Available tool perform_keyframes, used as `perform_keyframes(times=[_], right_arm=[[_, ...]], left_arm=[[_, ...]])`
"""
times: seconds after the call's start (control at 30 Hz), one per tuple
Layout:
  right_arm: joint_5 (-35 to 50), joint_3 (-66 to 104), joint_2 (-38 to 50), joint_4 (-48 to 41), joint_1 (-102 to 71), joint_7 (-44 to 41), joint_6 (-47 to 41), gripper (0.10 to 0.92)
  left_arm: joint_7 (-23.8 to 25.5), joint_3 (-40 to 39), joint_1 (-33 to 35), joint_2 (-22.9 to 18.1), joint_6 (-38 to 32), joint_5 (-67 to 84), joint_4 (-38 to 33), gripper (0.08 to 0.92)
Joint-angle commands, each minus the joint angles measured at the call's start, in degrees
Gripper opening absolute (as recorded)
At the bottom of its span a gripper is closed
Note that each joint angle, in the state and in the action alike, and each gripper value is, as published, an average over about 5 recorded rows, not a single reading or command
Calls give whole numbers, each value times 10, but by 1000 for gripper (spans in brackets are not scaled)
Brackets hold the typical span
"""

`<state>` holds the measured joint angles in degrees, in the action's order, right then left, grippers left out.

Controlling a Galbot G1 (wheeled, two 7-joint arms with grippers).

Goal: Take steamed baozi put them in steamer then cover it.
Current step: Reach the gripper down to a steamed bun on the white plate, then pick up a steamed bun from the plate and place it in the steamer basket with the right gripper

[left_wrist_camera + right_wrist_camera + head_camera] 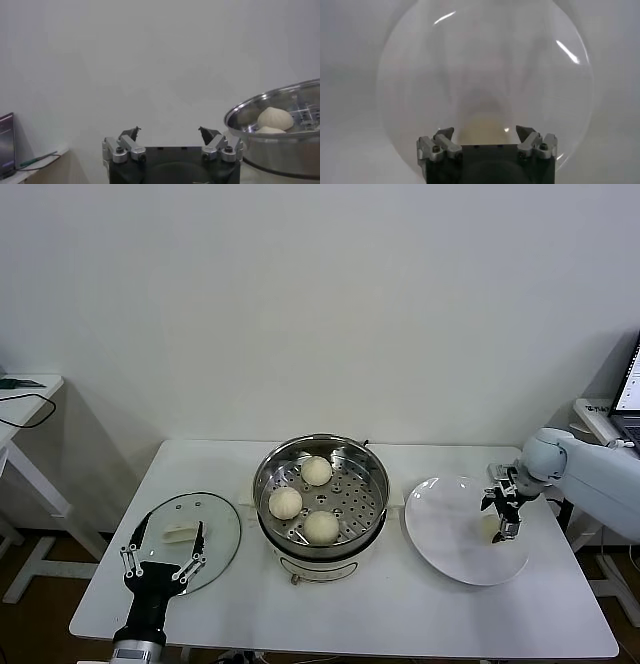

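Note:
The robot will leave an empty white plate behind when it lifts the baozi, because the white plate is clear (449, 529) all around the baozi (490, 526).
The steamer (264, 484) stands open at the table's middle with three steamed baozi (285, 502) on its perforated tray. Its steel rim (280, 100) and two baozi (274, 118) also show in the left wrist view. A further baozi (491, 526) lies on the white plate (445, 524) to the right. My right gripper (500, 519) is down over it, open, and the baozi (480, 122) sits between the spread jaws of that gripper (484, 130). The cover (215, 524) lies flat at the left. My left gripper (162, 552) hovers open over its near edge, and in its own wrist view this gripper (169, 131) holds nothing.
A laptop (630, 394) stands on a stand past the table's right edge, close to the right arm. A small white side table (25, 399) with cables sits at the far left. The wall runs behind the table.

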<state>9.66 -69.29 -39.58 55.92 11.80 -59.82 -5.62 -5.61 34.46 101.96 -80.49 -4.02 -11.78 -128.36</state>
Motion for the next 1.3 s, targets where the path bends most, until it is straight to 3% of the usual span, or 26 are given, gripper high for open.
perform_keyframes(times=[0.03, 0.4, 0.8, 1.3], right_arm=[[-12, 16, -1, -16, -19, 6, -3, 809], [-18, 26, 4, -8, -16, -4, -3, 682], [9, -12, -1, 42, 120, -87, 7, 637], [186, -155, -178, 162, 395, -139, -14, 628]], left_arm=[[0, 1, -1, 0, -1, 0, 2, 823], [-1, 2, -2, -1, -1, 0, 4, 823], [-1, 1, -7, 3, 0, 1, 3, 823], [-1, 2, -11, 6, 0, 3, -3, 823]])
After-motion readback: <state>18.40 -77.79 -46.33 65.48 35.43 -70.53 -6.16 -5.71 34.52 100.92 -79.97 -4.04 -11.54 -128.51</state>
